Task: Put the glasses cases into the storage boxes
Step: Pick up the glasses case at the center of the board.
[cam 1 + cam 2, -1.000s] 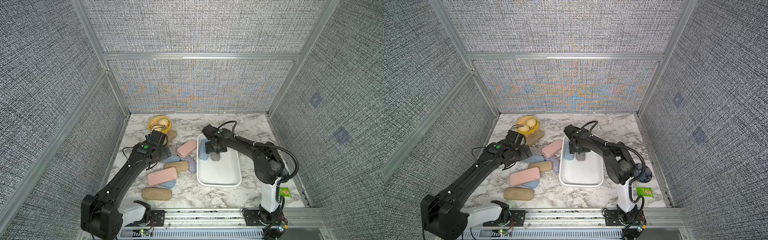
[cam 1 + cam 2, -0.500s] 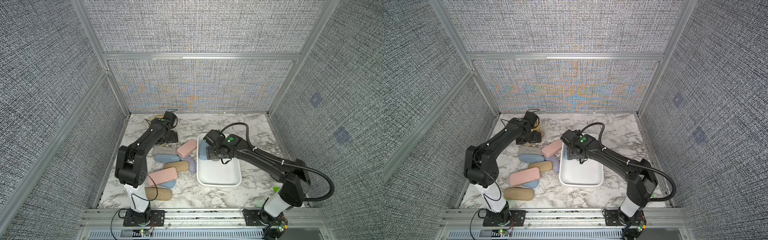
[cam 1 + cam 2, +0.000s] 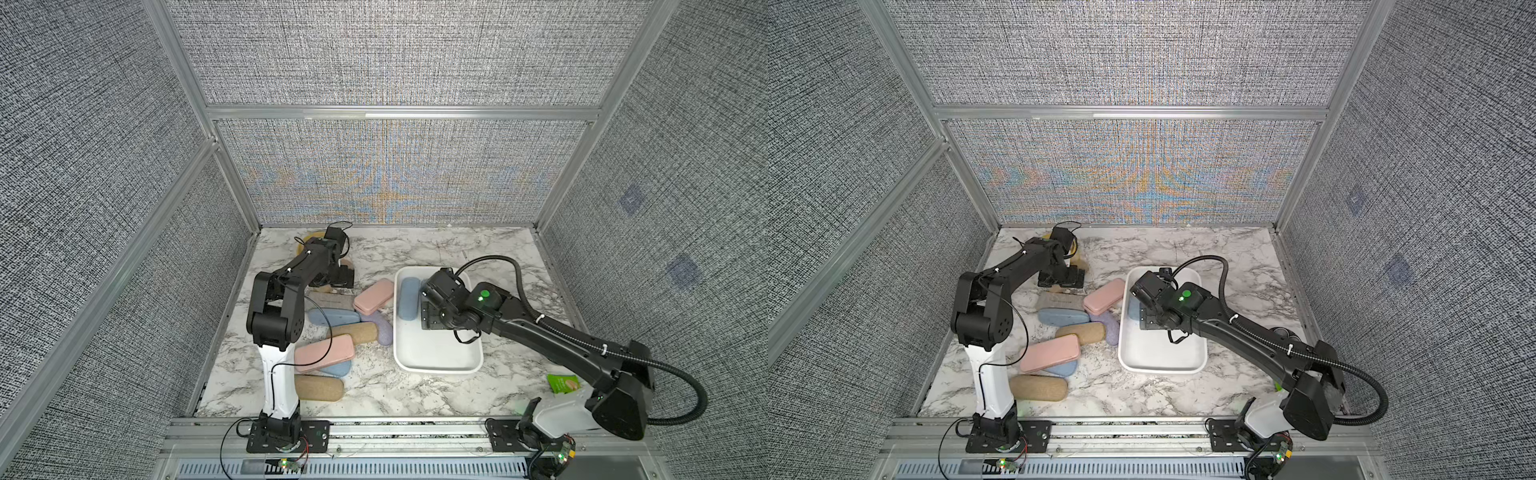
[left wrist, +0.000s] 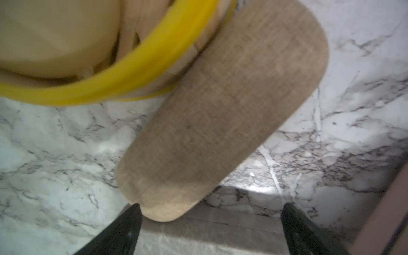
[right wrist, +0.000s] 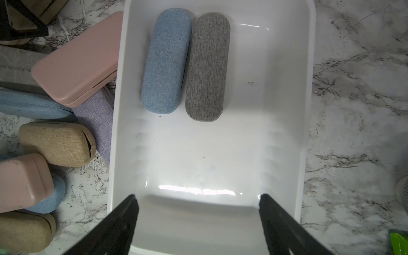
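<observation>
My right gripper is hanging over the space (image 5: 252, 70) beside the box's grey case. It should move away before my left gripper puts the tan case (image 4: 221, 114) down there.
The white storage box (image 3: 436, 362) (image 3: 1162, 367) (image 5: 307, 88) holds a blue glasses case (image 5: 166, 61) (image 3: 408, 298) and a grey one (image 5: 207, 66) side by side at its far end. My right gripper (image 5: 196, 198) (image 3: 431, 316) hangs open and empty over the box's middle. My left gripper (image 4: 210, 206) (image 3: 338, 276) is open at the back left. The near end of a tan case (image 4: 231, 110) lies just by one fingertip (image 4: 132, 212). Loose on the marble lie pink (image 3: 373, 295) (image 3: 324, 353), blue (image 3: 332, 318), tan (image 3: 353, 332) (image 3: 318, 387), lavender (image 3: 384, 330) and grey (image 3: 328, 300) cases.
A round yellow steamer basket (image 4: 110, 84) with a pale bun inside touches the tan case at the back left. A green packet (image 3: 563, 382) lies at the front right by the right arm's base. Fabric walls close in on three sides.
My left gripper has swung from above the pile of cases back to the tan case by the basket. My right gripper has drawn back from the two cases in the box and opened wider.
</observation>
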Available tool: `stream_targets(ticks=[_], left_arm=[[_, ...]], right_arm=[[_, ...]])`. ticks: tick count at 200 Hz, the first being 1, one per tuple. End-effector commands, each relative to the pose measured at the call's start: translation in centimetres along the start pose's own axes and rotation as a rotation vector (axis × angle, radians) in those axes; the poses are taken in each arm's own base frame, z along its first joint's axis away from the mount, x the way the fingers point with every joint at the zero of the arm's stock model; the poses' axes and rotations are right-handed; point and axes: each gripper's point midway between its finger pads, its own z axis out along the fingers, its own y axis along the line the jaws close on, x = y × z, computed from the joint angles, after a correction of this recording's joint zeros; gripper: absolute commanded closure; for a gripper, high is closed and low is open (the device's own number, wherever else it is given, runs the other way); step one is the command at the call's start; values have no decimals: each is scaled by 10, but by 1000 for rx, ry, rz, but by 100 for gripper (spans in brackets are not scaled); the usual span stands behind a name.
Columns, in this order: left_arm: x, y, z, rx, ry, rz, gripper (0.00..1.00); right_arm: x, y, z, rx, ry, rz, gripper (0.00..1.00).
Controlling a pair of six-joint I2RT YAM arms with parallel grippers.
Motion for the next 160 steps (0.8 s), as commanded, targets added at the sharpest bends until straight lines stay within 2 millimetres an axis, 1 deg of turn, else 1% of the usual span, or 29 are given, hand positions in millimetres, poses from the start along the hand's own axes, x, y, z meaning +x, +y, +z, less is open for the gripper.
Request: stream_targets(ticks=[1, 16, 26, 42, 62, 94, 113, 128, 141, 160], left_arm=[[-16, 0, -7, 38, -71, 28, 1], [-21, 4, -11, 40, -100, 37, 1], [-21, 8, -9, 39, -102, 37, 1], [-19, 14, 1, 49, -77, 32, 1], [-12, 12, 18, 67, -27, 55, 1], [-3, 11, 31, 83, -1, 68, 1], [-1, 5, 30, 123, 16, 82, 1], [0, -3, 26, 158, 13, 83, 5], [-2, -5, 22, 162, 2, 74, 8], [-4, -13, 17, 199, -2, 63, 15]], right_arm=[[-1, 2, -2, -11, -2, 6, 12], [0, 2, -1, -9, 2, 3, 12], [1, 2, 0, -8, 5, 2, 12], [1, 3, 1, -13, 9, 0, 12], [0, 5, -1, -21, 10, -4, 11], [0, 2, -7, -26, 1, -2, 11], [0, -1, -9, -22, 0, -1, 11], [1, -2, -8, -19, 0, 4, 11], [1, -2, -8, -22, -1, 8, 11], [1, -1, -8, -25, 2, 9, 11]])
